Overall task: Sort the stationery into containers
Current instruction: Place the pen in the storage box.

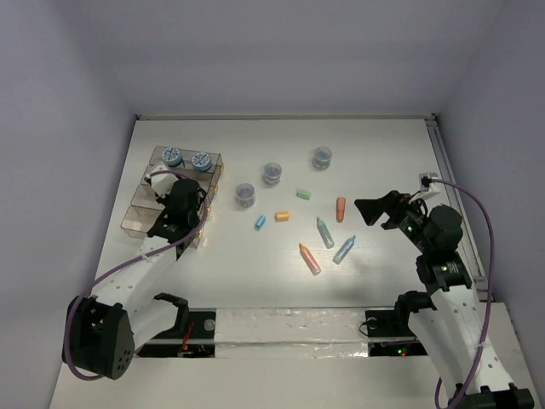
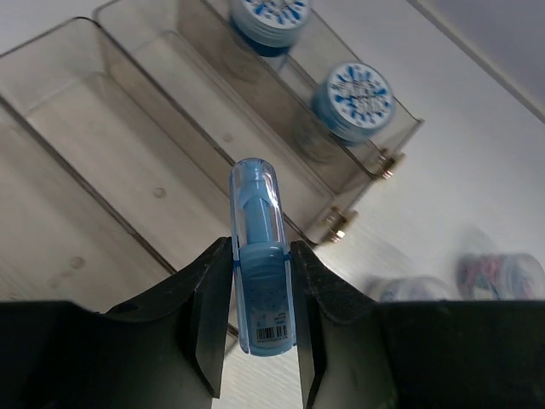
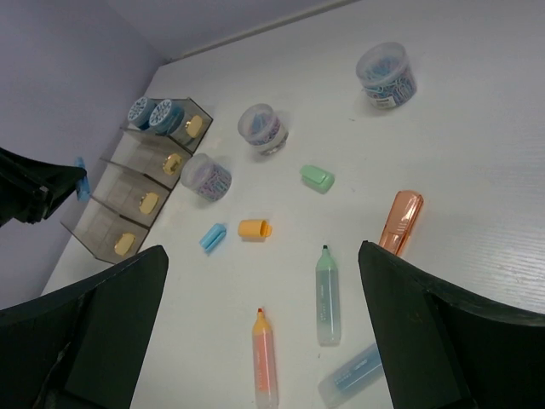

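I should keep moving my left gripper over the empty tray (image 2: 153, 175) behind the front one and let go there, because the capped blue marker (image 2: 261, 260) is clear above the tray's sides.
My left gripper (image 1: 179, 209) (image 2: 260, 256) is shut on a capped blue marker (image 2: 255, 230), holding it above the stepped brown-tinted containers (image 1: 140, 204) (image 2: 111, 128). Two blue jars (image 1: 173, 156) (image 2: 353, 100) stand in the rear tray. On the table lie an uncapped orange marker (image 1: 309, 258) (image 3: 265, 354), a green one (image 1: 325, 232) (image 3: 328, 294), a blue one (image 1: 344, 249) and a capped orange one (image 1: 341, 209). My right gripper (image 1: 375, 211) (image 3: 262, 251) hangs open above them, to their right, with nothing in it.
Three clear jars (image 1: 245, 194) (image 1: 272, 173) (image 1: 322, 158) stand loose mid-table. Loose caps lie between them and the markers: blue (image 1: 261, 222), orange (image 1: 282, 216), green (image 1: 303, 194). A rail (image 1: 451, 196) runs along the table's right edge.
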Available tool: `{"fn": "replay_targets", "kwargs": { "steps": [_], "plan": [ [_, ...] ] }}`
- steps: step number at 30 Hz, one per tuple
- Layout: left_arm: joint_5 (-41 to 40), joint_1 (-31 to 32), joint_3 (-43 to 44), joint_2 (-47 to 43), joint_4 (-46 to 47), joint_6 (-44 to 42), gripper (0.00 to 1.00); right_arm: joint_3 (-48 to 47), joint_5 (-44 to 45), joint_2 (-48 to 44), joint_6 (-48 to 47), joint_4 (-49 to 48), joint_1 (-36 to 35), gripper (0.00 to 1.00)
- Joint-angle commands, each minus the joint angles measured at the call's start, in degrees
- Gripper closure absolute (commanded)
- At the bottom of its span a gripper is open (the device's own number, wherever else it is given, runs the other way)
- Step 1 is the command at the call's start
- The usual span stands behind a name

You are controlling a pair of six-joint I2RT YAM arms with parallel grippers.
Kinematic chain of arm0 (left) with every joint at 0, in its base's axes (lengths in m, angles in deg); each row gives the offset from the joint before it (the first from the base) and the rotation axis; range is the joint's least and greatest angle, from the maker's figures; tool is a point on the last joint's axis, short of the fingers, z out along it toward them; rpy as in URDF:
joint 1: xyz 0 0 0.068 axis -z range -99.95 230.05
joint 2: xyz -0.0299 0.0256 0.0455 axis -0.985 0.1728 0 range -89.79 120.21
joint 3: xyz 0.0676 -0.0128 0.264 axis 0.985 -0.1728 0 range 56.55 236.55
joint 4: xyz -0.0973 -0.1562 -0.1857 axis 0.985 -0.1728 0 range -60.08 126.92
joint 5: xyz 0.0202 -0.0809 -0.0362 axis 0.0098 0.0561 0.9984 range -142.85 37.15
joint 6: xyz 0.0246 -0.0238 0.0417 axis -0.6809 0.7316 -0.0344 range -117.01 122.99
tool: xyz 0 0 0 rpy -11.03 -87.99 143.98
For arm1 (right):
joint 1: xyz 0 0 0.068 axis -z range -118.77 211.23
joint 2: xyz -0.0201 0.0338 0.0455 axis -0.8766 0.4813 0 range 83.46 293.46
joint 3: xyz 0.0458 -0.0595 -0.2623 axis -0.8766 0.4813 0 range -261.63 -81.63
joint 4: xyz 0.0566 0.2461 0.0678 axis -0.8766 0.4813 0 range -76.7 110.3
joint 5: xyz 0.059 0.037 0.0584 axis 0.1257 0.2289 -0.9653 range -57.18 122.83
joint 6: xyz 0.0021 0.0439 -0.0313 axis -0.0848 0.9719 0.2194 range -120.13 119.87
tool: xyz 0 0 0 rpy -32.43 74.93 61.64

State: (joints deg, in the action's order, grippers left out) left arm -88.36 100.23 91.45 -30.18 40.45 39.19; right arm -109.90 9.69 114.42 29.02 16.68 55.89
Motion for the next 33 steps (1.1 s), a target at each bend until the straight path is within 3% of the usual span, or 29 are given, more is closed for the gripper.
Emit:
{"fn": "replay_targets", "kwargs": {
  "steps": [1,7,19,22,26,33],
  "plan": [
    [3.59,-5.58,-2.63,0.15,5.34,-0.96,0.91,0.15,-1.21,1.03,-0.32,-2.76,-0.54,0.00],
    [5.62,-13.49,-4.13,2.35,9.74,-1.14,0.90,0.23,-2.35,2.79,0.03,-5.13,-0.54,0.00],
    [8.00,-20.62,-5.01,7.27,14.83,-1.84,0.88,-0.38,-3.58,4.99,0.30,-6.28,-0.54,0.00],
    [8.61,-21.23,-4.92,7.80,15.36,-1.93,0.84,-0.47,-3.85,5.16,0.30,-6.45,-0.54,0.00],
    [9.40,-21.77,-4.66,8.50,15.63,-1.93,0.69,-0.56,-4.20,5.51,0.39,-6.72,-0.54,0.00],
    [10.46,-23.43,-4.75,8.94,15.89,-1.05,0.66,-0.56,-5.16,6.22,0.56,-7.59,-0.54,0.00]
  ]
}}
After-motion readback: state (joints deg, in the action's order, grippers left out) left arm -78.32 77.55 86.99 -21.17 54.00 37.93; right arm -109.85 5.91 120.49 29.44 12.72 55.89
